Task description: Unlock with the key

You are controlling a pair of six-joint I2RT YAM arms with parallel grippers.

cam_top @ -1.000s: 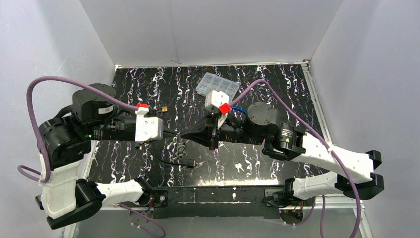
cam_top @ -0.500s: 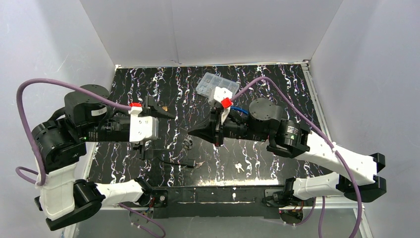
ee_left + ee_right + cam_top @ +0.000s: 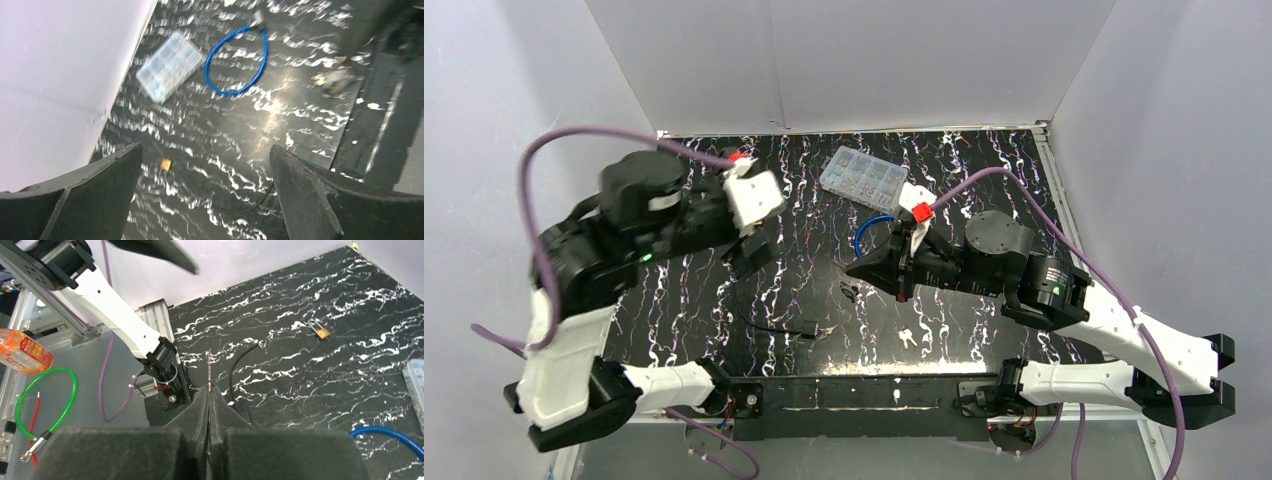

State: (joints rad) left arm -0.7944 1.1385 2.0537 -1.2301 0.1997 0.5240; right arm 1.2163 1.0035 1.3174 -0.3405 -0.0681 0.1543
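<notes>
The brass padlock (image 3: 323, 333) lies free and its shackle points toward the robot's open left gripper, so that gripper should carry on reaching down until its fingers close on the shackle (image 3: 314, 325).
My right gripper (image 3: 852, 268) (image 3: 209, 390) is shut on a thin key (image 3: 208, 369), whose blade sticks out past the fingertips. In the top view a small dark thing (image 3: 849, 292) hangs just under those fingertips; I cannot tell what it is. A small brass padlock (image 3: 324, 333) (image 3: 166, 164) lies on the black marbled mat, far from the key. The left arm hides the padlock in the top view. My left gripper (image 3: 746, 252) (image 3: 205, 200) is raised over the far left of the mat, open and empty.
A clear compartment box (image 3: 864, 175) (image 3: 170, 65) sits at the back, with a blue cable loop (image 3: 869, 228) (image 3: 235, 65) beside it. A thin black cable (image 3: 774, 325) and loose silver keys (image 3: 907, 337) lie near the front edge. White walls enclose the mat.
The left gripper has opened and its arm has swung up and back to the far left. The right gripper, still shut on the key, has drawn away to the right.
</notes>
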